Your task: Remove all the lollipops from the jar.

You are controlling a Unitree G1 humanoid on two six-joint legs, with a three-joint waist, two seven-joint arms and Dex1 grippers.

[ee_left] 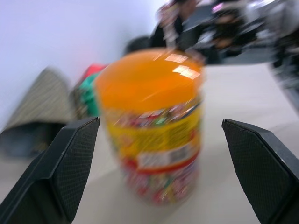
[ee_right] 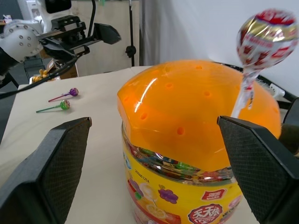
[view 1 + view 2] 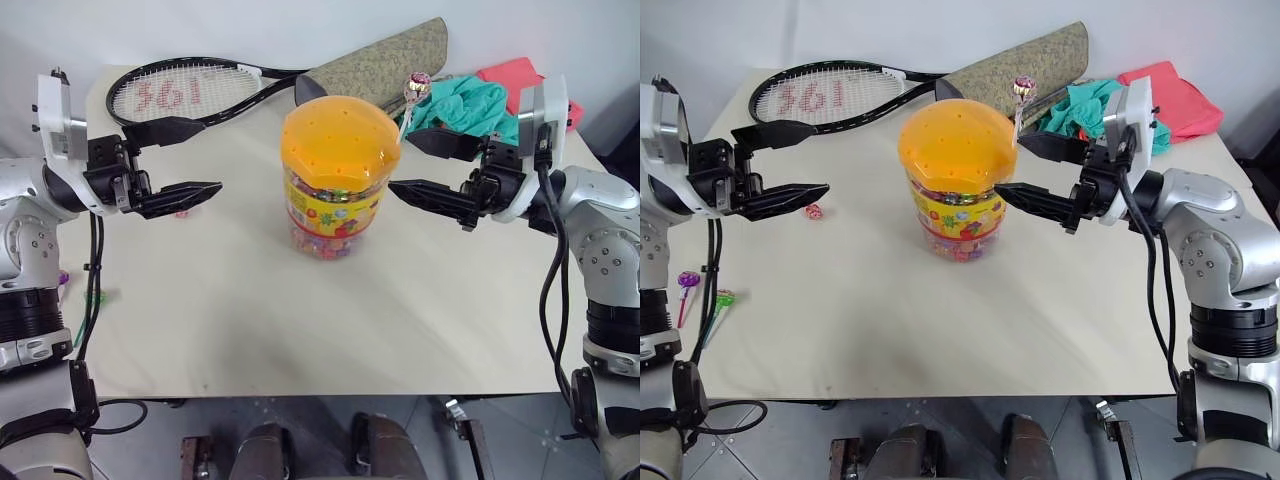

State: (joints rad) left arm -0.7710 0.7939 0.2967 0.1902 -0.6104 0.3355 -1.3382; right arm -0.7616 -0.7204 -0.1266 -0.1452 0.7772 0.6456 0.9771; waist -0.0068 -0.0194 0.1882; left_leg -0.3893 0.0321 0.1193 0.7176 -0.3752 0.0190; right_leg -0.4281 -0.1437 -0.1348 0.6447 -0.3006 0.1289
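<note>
I should take out the pinkish lollipop with my right gripper, because it stands at the lid's edge (image 3: 399,138) across the jar from my left gripper. I should pinch its head (image 3: 417,86) and pull it out.
The jar (image 3: 335,180), a clear tub with an orange holed lid and a yellow-red label, stands mid-table. One pinkish lollipop (image 3: 416,88) on a white stick rises from the lid's right edge. A red lollipop (image 3: 813,211) lies on the table below my left gripper. Purple (image 3: 688,281) and green (image 3: 724,298) lollipops lie near the table's left edge. My left gripper (image 3: 212,156) hangs open left of the jar, pointing at it. On the jar's right my right gripper (image 3: 399,161) is open, its fingertips close to the lid, and holds nothing.
A tennis racket (image 3: 180,92) lies at the back left, with a patterned cover (image 3: 385,60) behind the jar. Teal cloth (image 3: 470,105) and red cloth (image 3: 515,75) sit at the back right. The table's front edge (image 3: 330,393) is near me.
</note>
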